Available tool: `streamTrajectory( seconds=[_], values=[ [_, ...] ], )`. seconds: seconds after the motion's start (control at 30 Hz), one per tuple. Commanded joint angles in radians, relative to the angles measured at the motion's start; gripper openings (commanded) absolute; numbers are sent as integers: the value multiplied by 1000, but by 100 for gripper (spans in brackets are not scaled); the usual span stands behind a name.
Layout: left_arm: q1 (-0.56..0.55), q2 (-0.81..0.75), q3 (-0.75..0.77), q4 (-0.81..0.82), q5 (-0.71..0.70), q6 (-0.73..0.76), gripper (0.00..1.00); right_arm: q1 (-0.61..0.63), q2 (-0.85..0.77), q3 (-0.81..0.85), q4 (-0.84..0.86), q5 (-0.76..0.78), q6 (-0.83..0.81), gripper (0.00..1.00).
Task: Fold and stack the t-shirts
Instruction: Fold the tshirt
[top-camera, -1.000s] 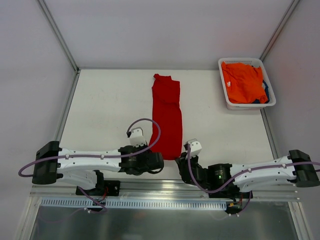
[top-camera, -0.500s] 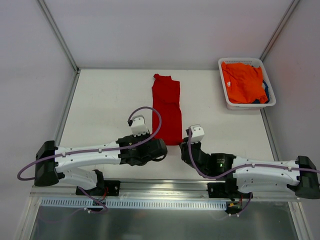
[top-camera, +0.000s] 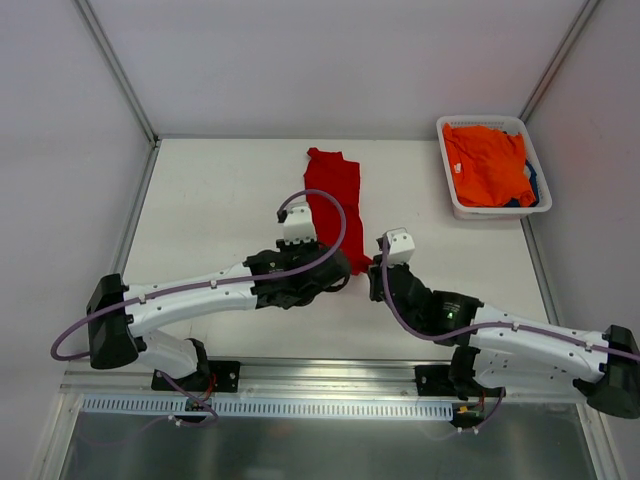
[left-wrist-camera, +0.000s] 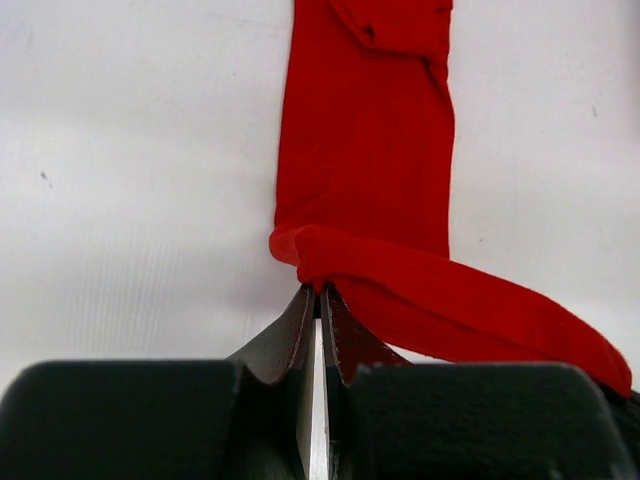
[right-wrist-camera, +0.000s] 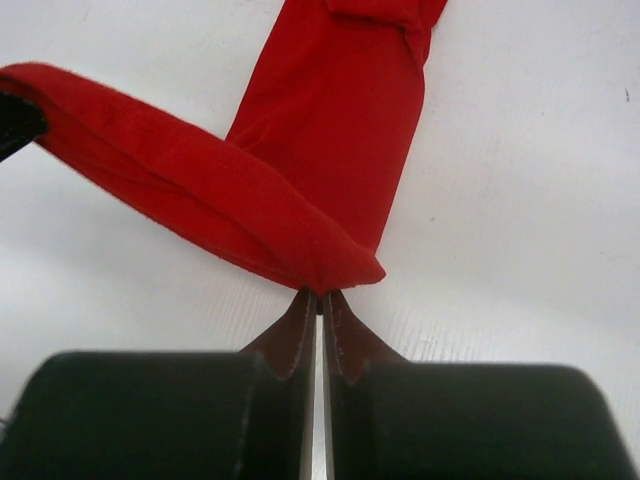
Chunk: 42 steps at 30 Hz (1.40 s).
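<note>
The red t-shirt's lifted corner is in line with the t-shirt's long edge, so the robot's left gripper should go on carrying it toward the t-shirt's far end until the t-shirt's hem lies flat.
The red t-shirt, folded into a long narrow strip, lies down the middle of the table. Its near end is lifted and carried back over the strip. My left gripper is shut on the near left corner of the red t-shirt. My right gripper is shut on the near right corner of the red t-shirt. The lifted hem is stretched taut between the two grippers. The orange t-shirt lies bunched in the white basket at the back right, with a bit of dark blue cloth under it.
The white table is bounded by metal rails on the left and right. The basket stands at the back right corner. Both arm bases sit at the near edge.
Both grippers have moved away from the near edge toward the back, carrying the shirt's near end over the rest of the strip. The visible strip has become shorter.
</note>
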Motion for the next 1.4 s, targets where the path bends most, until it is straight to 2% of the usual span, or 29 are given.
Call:
streamTrajectory(
  seconds=[0.0, 0.1, 0.33, 0.8, 1.2, 1.37],
  values=[
    [65, -38, -34, 180, 7, 219, 0, -56, 2, 49, -2, -21, -86, 0],
    [120, -47, -72, 279, 67, 290, 0, -108, 11, 52, 18, -62, -115, 0],
    [203, -24, -86, 362, 120, 388, 0, -251, 64, 67, 77, -202, -165, 0],
    [384, 62, -149, 558, 250, 480, 0, -486, 386, 176, 248, -438, -230, 0],
    [500, 250, -53, 713, 362, 591, 0, -625, 610, 330, 307, -548, -282, 0],
    [540, 346, 10, 750, 411, 614, 0, -671, 690, 397, 325, -585, -254, 0]
  ],
)
